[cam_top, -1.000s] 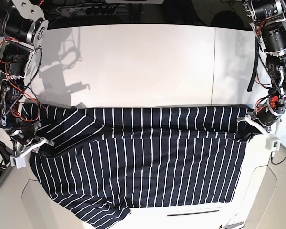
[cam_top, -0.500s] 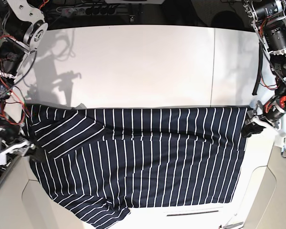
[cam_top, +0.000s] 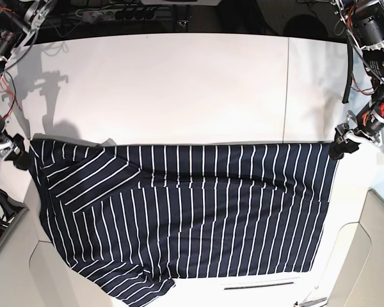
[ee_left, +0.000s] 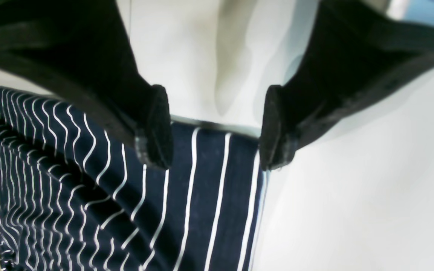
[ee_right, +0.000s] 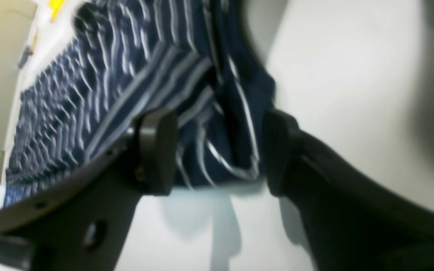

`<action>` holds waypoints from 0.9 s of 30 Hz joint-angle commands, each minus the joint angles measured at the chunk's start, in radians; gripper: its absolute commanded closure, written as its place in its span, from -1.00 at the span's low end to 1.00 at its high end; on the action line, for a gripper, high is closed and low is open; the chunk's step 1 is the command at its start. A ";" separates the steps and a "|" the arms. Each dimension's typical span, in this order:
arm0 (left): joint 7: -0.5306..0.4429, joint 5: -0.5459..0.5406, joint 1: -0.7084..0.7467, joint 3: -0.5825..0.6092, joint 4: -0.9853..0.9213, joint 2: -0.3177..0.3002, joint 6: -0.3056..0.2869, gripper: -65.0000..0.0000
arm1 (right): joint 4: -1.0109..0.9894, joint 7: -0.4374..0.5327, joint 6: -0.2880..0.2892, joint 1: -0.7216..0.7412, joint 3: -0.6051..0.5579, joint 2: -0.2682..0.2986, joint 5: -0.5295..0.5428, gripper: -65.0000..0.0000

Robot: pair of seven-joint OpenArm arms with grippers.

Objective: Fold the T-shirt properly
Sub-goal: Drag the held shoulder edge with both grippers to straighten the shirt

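My gripper is going to pull the T-shirt (cam_top: 192, 230), which lies flat with a fold line across it (cam_top: 211, 185). The T-shirt will drag along in one piece and keep that fold when I pull.
The dark navy T-shirt (cam_top: 198, 211) with thin white stripes lies spread across the near half of the white table (cam_top: 179, 89), its far edge straight. My left gripper (cam_top: 336, 149) is at the shirt's far right corner. In the left wrist view it (ee_left: 214, 163) is open, jaws wide apart over the shirt's corner (ee_left: 202, 207). My right gripper (cam_top: 17, 157) is at the shirt's far left corner. In the right wrist view it (ee_right: 217, 154) is open, with bunched fabric (ee_right: 126, 75) lying between the pads (ee_right: 156, 150). No label shows.
The far half of the table is bare white, with a seam (cam_top: 287, 89) running front to back on the right. Beige panels (cam_top: 377, 256) flank the table's front corners. A power strip (cam_top: 115, 13) and cables lie behind the far edge. The shirt's near hem reaches the front edge.
Both grippers moved outward and toward the far side. The shirt's far edge stayed straight and its left sleeve area stayed folded. Both sets of jaws now stand open at the far corners.
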 commanded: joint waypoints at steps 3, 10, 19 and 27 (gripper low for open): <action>-0.044 0.013 0.009 -0.004 0.014 -0.006 -0.010 -0.22 | 0.013 0.033 0.006 -0.024 0.004 0.020 0.019 -0.10; -0.073 0.058 0.009 -0.003 0.014 0.052 -0.009 -0.22 | -0.032 0.057 -0.001 -0.032 0.000 0.014 0.035 -0.10; -0.107 0.069 -0.002 -0.001 -0.011 0.077 -0.008 -0.22 | -0.177 0.091 0.003 0.021 -0.042 0.003 0.034 -0.10; -0.150 0.133 -0.024 -0.001 -0.011 0.077 0.060 -0.22 | -0.186 0.090 0.010 0.069 -0.082 -0.036 0.034 -0.10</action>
